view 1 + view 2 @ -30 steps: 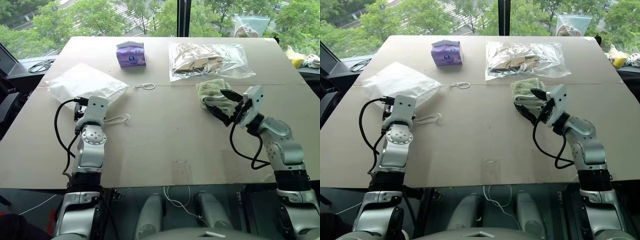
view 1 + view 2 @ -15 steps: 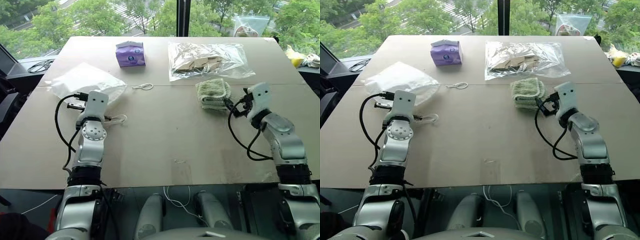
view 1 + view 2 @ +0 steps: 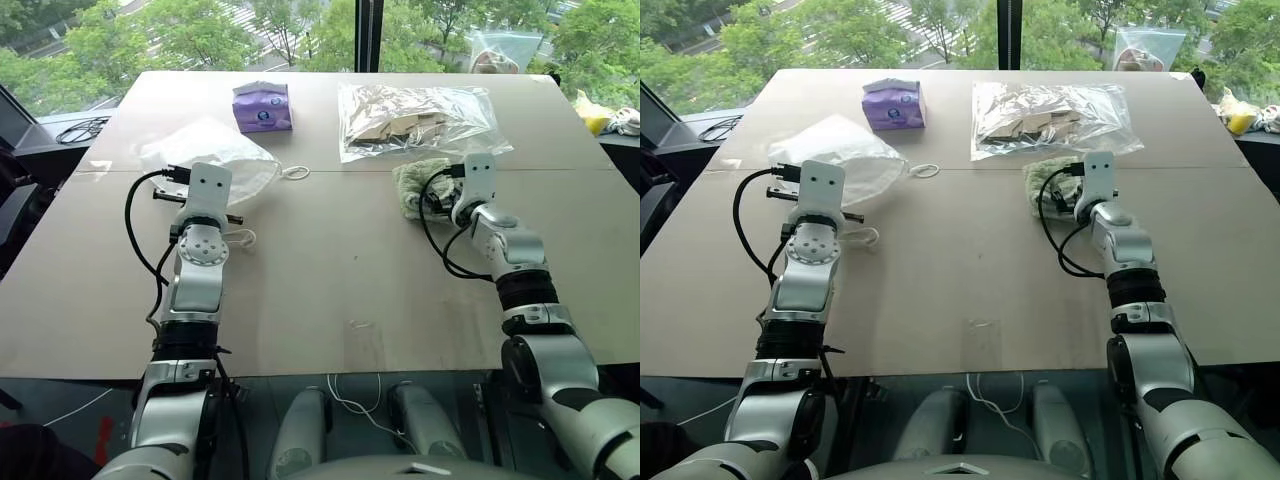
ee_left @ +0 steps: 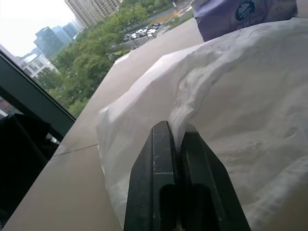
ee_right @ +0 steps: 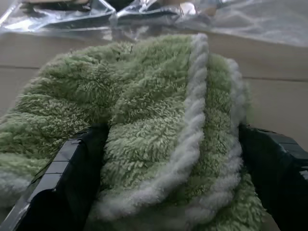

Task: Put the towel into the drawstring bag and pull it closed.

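I expect the towel to stay bundled when I carry it into the drawstring bag, because both folded edges are between my right gripper's fingers.
The drawstring bag is a white thin pouch at the left of the table, bunched up and raised at its near edge. My left gripper is shut on a fold of its fabric. One cord loop lies to the right of the bag, and another cord lies beside my left wrist. The towel is pale green, fluffy and folded, and lies right of centre on the table. My right gripper is open, with one black finger on each side of the towel.
A purple tissue packet stands at the back behind the bag. A clear plastic bag of brown items lies just behind the towel. Another clear bag and a yellow thing sit at the far right edge.
My left gripper has shut on the bag and lifted its edge up and to the right. My right gripper, still open, has swung forward and down so that it now straddles the towel.
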### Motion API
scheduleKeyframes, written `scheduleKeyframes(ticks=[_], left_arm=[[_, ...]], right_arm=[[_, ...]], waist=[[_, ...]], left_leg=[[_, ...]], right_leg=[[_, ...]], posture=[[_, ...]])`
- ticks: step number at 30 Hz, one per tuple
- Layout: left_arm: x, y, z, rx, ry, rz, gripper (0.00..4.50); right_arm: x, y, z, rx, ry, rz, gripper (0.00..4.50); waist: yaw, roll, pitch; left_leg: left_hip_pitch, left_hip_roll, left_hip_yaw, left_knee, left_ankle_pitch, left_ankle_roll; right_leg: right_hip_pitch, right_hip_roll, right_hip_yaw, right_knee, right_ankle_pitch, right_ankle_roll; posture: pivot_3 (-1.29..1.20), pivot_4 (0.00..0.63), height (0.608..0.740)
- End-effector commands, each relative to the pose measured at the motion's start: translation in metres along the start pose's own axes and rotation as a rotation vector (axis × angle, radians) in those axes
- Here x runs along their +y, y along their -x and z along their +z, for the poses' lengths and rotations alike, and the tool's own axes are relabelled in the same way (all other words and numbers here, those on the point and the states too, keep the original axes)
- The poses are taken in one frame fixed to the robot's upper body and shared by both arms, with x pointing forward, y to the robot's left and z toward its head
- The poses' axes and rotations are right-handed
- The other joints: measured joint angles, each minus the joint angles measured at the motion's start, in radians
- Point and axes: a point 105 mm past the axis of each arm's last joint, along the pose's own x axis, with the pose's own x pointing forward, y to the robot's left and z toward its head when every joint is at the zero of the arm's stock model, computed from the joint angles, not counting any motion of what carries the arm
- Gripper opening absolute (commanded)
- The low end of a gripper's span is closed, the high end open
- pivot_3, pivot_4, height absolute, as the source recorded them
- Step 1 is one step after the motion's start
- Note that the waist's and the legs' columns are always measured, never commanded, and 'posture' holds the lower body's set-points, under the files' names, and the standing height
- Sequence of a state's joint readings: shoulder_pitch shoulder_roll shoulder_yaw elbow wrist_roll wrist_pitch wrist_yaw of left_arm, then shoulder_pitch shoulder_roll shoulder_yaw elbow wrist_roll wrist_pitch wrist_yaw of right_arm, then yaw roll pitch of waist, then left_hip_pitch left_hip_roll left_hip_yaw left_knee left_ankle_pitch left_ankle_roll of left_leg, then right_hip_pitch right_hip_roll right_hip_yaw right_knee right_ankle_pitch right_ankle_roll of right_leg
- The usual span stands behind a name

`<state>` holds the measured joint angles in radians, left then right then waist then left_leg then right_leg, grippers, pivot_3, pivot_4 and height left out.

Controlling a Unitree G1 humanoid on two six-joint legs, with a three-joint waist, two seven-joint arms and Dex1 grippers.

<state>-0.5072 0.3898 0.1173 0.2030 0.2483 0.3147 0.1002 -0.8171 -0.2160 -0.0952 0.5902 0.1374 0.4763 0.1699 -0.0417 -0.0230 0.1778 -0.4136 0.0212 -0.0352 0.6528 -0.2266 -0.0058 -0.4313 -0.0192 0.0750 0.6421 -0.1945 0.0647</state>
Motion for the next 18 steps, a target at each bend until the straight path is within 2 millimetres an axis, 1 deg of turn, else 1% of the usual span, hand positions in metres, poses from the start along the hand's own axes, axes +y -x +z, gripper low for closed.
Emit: scheduleKeyframes(ticks=[1,4,7,10,13,14,15,16,18], left_arm=[[0.005,0.001,0.017,-0.054,0.019,0.013,0.04],[0.003,0.001,0.015,-0.045,0.025,0.005,0.04],[-0.001,0.001,0.016,-0.044,0.030,-0.003,0.04],[-0.004,0.000,0.019,-0.051,0.045,-0.018,0.00],[-0.011,0.001,0.020,-0.050,0.081,-0.067,0.00],[-0.014,0.002,0.020,-0.050,0.091,-0.085,0.00],[-0.016,0.002,0.021,-0.050,0.096,-0.096,0.00],[-0.017,0.002,0.020,-0.046,0.102,-0.102,0.00],[-0.018,0.002,0.019,-0.039,0.114,-0.114,0.00]], right_arm=[[0.005,0.001,-0.030,0.144,0.033,0.032,4.50],[0.018,0.005,-0.040,0.206,-0.054,0.108,4.50],[0.024,0.007,-0.044,0.238,-0.079,0.148,4.50],[0.024,0.007,-0.045,0.254,-0.117,0.162,3.67],[0.024,0.005,-0.044,0.259,-0.111,0.163,2.38],[0.024,0.005,-0.043,0.258,-0.109,0.169,1.85],[0.025,0.004,-0.043,0.256,-0.108,0.174,1.45],[0.025,0.004,-0.041,0.254,-0.105,0.178,0.88],[0.026,0.003,-0.039,0.246,-0.099,0.186,0.34]], waist=[[-0.001,0.000,-0.001],[-0.002,-0.001,-0.001],[-0.003,-0.002,-0.003],[-0.004,-0.002,-0.003],[-0.004,-0.003,-0.004],[-0.004,-0.003,-0.004],[-0.004,-0.003,-0.004],[-0.004,-0.003,-0.004],[-0.005,-0.004,-0.004]], left_leg=[[0.000,0.000,0.000,0.000,0.000,0.000],[0.001,0.000,0.000,0.000,0.000,0.000],[0.001,0.000,0.000,0.000,0.000,0.000],[0.001,0.000,0.000,0.000,0.000,0.000],[0.001,0.001,0.000,0.000,0.000,0.000],[0.002,0.001,0.000,0.000,0.000,0.000],[0.002,0.001,0.000,0.000,0.000,0.000],[0.002,0.001,0.000,0.000,0.000,0.000],[0.003,0.001,0.000,0.000,0.000,0.000]], right_leg=[[0.000,0.000,0.000,0.000,0.000,0.000],[0.000,0.001,0.000,0.001,0.000,0.000],[0.000,0.001,0.000,0.001,0.000,0.000],[0.000,0.001,0.000,0.001,0.000,0.000],[0.000,0.001,0.000,0.001,0.000,0.000],[0.001,0.001,0.000,0.001,0.000,0.000],[0.001,0.001,0.000,0.001,0.000,0.000],[0.001,0.001,0.000,0.001,0.000,0.000],[0.002,0.001,0.000,0.001,0.000,0.000]], posture=[[0.00,0.150,0.740],[0.00,0.150,0.740],[0.00,0.150,0.740],[0.00,0.150,0.740],[0.00,0.150,0.740],[0.00,0.150,0.740],[0.00,0.150,0.740],[0.00,0.150,0.740],[0.00,0.150,0.740]])
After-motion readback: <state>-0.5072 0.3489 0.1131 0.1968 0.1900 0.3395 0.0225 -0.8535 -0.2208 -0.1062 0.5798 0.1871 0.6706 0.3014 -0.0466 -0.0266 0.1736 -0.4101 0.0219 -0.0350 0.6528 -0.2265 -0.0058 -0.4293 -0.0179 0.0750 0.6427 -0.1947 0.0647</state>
